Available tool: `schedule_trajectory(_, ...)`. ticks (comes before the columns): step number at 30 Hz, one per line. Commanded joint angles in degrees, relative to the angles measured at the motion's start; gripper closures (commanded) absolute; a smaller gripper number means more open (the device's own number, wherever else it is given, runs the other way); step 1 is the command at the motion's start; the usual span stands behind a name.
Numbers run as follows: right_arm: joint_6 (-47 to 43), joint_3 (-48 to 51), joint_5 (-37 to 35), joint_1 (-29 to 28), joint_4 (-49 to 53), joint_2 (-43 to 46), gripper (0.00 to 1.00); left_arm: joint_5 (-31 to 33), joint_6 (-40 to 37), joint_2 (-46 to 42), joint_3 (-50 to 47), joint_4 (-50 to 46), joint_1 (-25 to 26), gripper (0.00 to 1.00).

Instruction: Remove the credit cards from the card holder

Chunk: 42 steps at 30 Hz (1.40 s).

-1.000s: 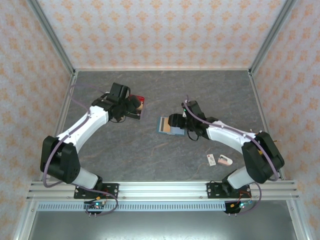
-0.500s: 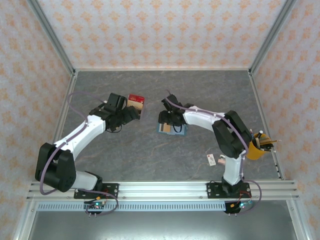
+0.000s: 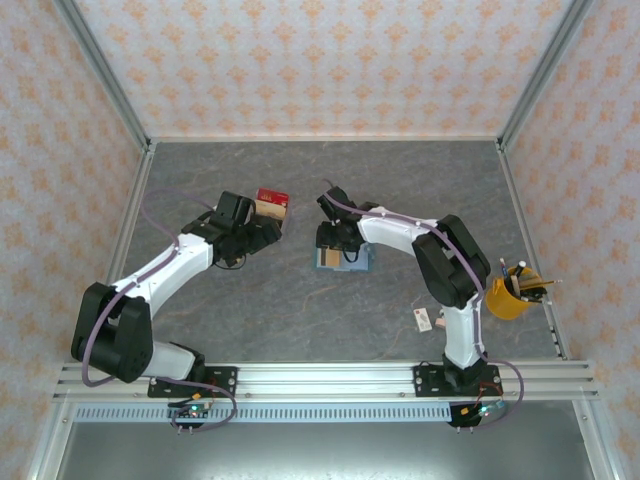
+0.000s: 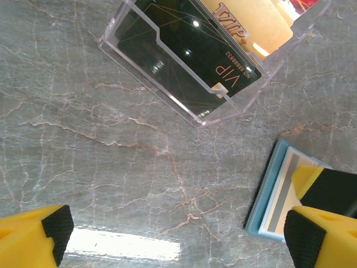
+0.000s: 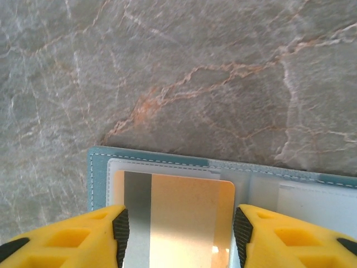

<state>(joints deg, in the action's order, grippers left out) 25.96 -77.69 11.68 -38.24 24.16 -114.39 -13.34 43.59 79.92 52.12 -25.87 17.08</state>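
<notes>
The credit card sits in the loose card holder's sleeve (image 5: 184, 215), so my left gripper should pin the holder's teal edge (image 5: 99, 184) before my right gripper pulls the card out.
The teal-blue card holder (image 3: 342, 259) lies open on the grey table, near the centre. In the right wrist view its clear sleeve (image 5: 167, 167) holds a credit card (image 5: 184, 218) with a glossy tan-orange face and a grey stripe. My right gripper (image 5: 179, 237) hangs open right over it, one pad on each side of the card, gripping nothing. In the left wrist view the holder's corner (image 4: 273, 195) shows at lower right. My left gripper (image 4: 178, 240) is open over bare table, between the holder and a clear tray.
The clear tray (image 3: 271, 205) with red, tan and black cards sits just beyond my left gripper (image 3: 260, 233); its black VIP card (image 4: 184, 56) shows close up. A yellow cup (image 3: 512, 293) of pens stands at the right edge. A small white tag (image 3: 422, 319) lies front right.
My right arm has swung left and folded, bringing its gripper over the card holder and uncovering the yellow cup. My left gripper has pulled back from the tray toward the near side.
</notes>
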Motion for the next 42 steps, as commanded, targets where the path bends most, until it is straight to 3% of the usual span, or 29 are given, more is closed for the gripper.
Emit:
schedule_trajectory(1, -1.5, 2.4, 3.7, -1.1, 2.9, 0.3, 0.46, -1.5, -0.6, 1.4, -1.0, 2.6, -0.5, 0.00)
schedule_trajectory(8, -1.2, 5.7, 5.8, -0.9, -0.5, 5.3, 0.47, -5.7, 0.5, 3.9, -1.8, 6.8, 0.9, 0.02)
schedule_trajectory(12, -1.1, 7.1, 12.0, 1.0, -2.4, 8.9, 0.46, -8.0, 1.1, 5.2, -1.4, 9.2, 3.7, 0.08)
schedule_trajectory(15, -1.6, 8.2, 13.8, 2.3, -1.8, 10.7, 0.47, -8.3, 1.8, 6.6, -0.4, 10.1, 6.2, 0.15)
schedule_trajectory(23, -2.8, 12.1, 16.8, 4.7, 0.1, 13.6, 0.49, -12.6, 5.5, 13.2, 1.7, 15.9, 10.2, 0.50)
schedule_trajectory(29, -3.2, 12.5, 18.9, 5.3, 0.1, 12.5, 0.62, -15.5, 7.5, 18.4, 4.0, 19.1, 12.1, 0.71)
schedule_trajectory(34, -3.5, 12.6, 19.0, 5.7, 0.2, 11.5, 0.72, -15.5, 8.3, 21.3, 5.7, 19.5, 13.0, 0.78)
schedule_trajectory(42, -4.4, 12.7, 19.5, 6.2, 0.8, 9.8, 0.77, -14.7, 8.6, 24.7, 7.6, 17.2, 13.2, 0.83)
